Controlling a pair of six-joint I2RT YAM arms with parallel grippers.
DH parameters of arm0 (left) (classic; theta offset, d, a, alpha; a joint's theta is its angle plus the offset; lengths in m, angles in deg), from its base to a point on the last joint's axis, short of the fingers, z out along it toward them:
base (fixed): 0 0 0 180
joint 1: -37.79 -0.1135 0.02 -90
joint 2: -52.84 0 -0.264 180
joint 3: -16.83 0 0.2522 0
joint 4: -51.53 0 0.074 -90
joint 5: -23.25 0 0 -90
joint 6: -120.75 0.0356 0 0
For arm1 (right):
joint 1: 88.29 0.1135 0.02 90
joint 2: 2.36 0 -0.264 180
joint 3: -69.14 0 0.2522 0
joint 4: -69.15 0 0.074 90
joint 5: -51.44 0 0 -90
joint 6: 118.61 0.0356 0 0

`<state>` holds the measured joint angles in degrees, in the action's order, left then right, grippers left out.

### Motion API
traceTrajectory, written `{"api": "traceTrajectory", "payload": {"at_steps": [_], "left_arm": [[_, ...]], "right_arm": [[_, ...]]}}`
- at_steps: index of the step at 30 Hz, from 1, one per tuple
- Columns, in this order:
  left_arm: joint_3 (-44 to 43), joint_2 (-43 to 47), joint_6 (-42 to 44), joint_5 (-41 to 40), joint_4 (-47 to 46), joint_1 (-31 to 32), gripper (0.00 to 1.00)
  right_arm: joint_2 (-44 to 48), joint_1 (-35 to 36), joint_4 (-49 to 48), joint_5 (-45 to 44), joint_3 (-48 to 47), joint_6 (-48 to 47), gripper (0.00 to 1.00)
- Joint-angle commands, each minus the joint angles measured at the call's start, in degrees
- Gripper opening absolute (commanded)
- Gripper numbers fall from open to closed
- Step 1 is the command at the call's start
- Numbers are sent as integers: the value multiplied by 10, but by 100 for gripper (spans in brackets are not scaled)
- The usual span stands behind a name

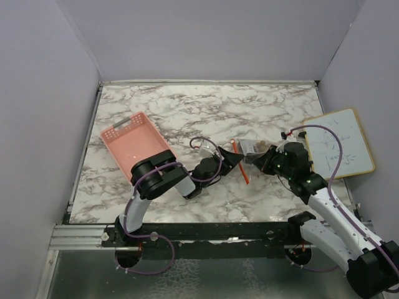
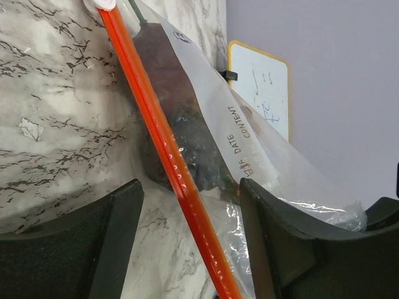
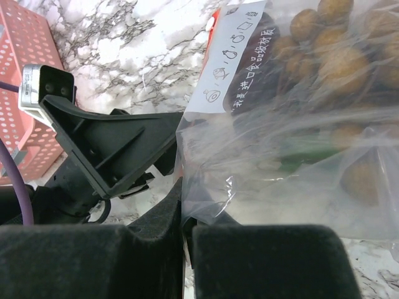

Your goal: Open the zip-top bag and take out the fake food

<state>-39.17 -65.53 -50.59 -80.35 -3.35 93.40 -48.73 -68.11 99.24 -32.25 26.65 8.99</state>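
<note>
My right gripper should open and grab the zip's end across from the white slider, because it holds only the bag's clear plastic edge, off the zip.
The zip-top bag lies at mid-table between my two grippers, its orange-red zip strip facing the left arm. My left gripper is open, and in the left wrist view the strip runs between its spread jaws without either finger touching it. My right gripper is shut on the bag's clear plastic edge. Inside the bag are the golden-brown grape-like balls and the dark maroon fruit, partly hidden behind a printed label.
A pink plastic basket stands left of the left arm. A small whiteboard lies at the right edge, close behind the right arm. Purple walls enclose the marble table.
</note>
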Motion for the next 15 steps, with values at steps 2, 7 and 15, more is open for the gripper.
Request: {"api": "traceTrajectory", "payload": {"at_steps": [2,7,15], "left_arm": [[-9,-14,-34,7,-63,4,52],[-12,-18,-32,5,-68,2,33],[-19,-12,-5,-4,-69,-11,0]], "right_arm": [[14,-1,-7,-2,-9,-15,1],[14,-1,-9,1,-1,-14,1],[17,-1,19,-8,-14,-24,27]]}}
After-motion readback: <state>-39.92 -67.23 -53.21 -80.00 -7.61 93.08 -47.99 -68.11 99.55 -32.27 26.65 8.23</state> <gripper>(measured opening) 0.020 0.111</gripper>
